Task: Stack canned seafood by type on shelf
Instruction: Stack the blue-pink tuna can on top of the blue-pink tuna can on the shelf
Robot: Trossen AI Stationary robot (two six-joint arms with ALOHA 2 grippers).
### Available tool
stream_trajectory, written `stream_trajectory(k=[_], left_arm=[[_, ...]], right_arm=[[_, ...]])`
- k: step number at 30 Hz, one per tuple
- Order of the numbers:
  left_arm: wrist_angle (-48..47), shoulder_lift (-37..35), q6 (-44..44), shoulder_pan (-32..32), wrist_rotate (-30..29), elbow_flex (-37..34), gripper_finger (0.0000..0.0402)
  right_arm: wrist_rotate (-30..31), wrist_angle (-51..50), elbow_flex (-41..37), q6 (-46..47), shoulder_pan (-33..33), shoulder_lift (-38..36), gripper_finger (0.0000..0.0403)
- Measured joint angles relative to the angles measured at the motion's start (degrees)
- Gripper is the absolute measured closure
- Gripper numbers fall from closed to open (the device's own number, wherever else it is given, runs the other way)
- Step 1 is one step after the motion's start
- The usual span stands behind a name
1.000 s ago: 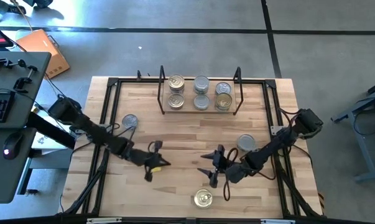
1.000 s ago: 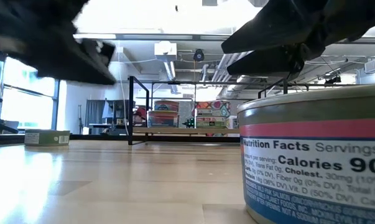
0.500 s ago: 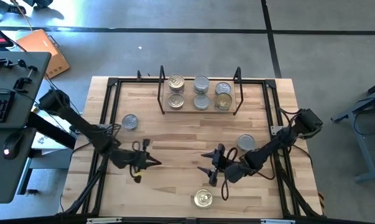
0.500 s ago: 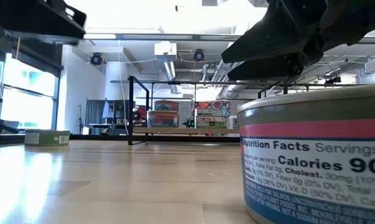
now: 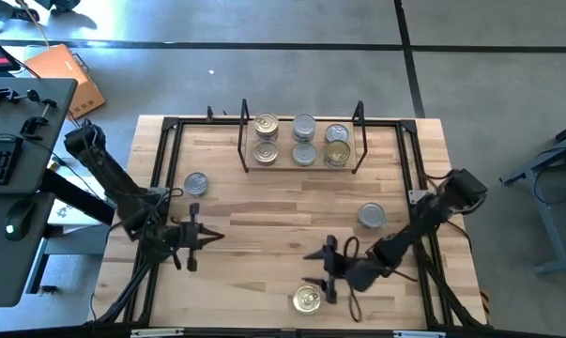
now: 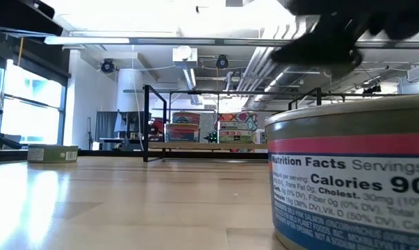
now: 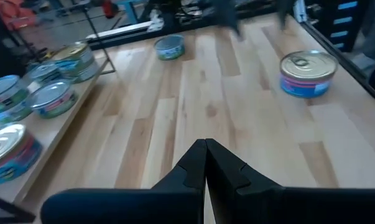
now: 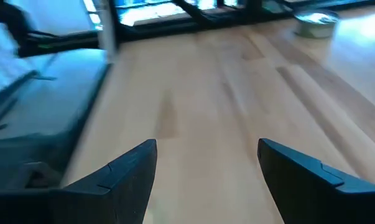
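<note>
My gripper will turn the printed label on the tin's side upward when it tips the gold-lidded tin [image 5: 306, 299], because only the tin's round lid faces up now.
The shelf [image 5: 301, 161], a light-wood board between black wire uprights, stands at the table's far middle and carries several tins of canned seafood [image 5: 304, 127] in short stacks. Three tins lie loose: a silver-lidded one [image 5: 197, 184] at the left, another [image 5: 372, 216] at the right, and a gold-lidded one [image 5: 307, 300] by the near edge. My right gripper [image 5: 321, 271] hangs open just beyond the gold-lidded tin, with nothing between its fingers [image 8: 135, 172]. My left gripper [image 5: 204, 235] is shut and empty over the table's left part, its fingers [image 7: 206, 158] pointing toward the right.
A black frame [image 5: 166, 178] runs round the tabletop's edges. Bare wood lies between the two grippers and in front of the shelf. In the low view the gold-lidded tin [image 6: 351, 180] fills the right side, and the shelf [image 6: 195, 135] shows far behind.
My left gripper has drawn back toward the table's left edge, risen a little and stayed shut. My right gripper has gone toward the near edge, closer to the gold-lidded tin, and stayed open. No tin has moved.
</note>
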Motion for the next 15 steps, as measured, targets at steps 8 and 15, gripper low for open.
stream_trajectory(k=[8, 15], left_arm=[[-3.10, 0.09, -3.35, -0.58, -3.78, 0.00, 0.0402], [-3.12, 0.11, -3.37, 0.92, -4.12, 0.00, 0.0401]], right_arm=[[-3.67, -17.73, 7.79, 11.38, 5.84, -2.71, 0.0130], [-19.80, -29.19, 16.77, 19.83, 4.64, 1.65, 0.0147]])
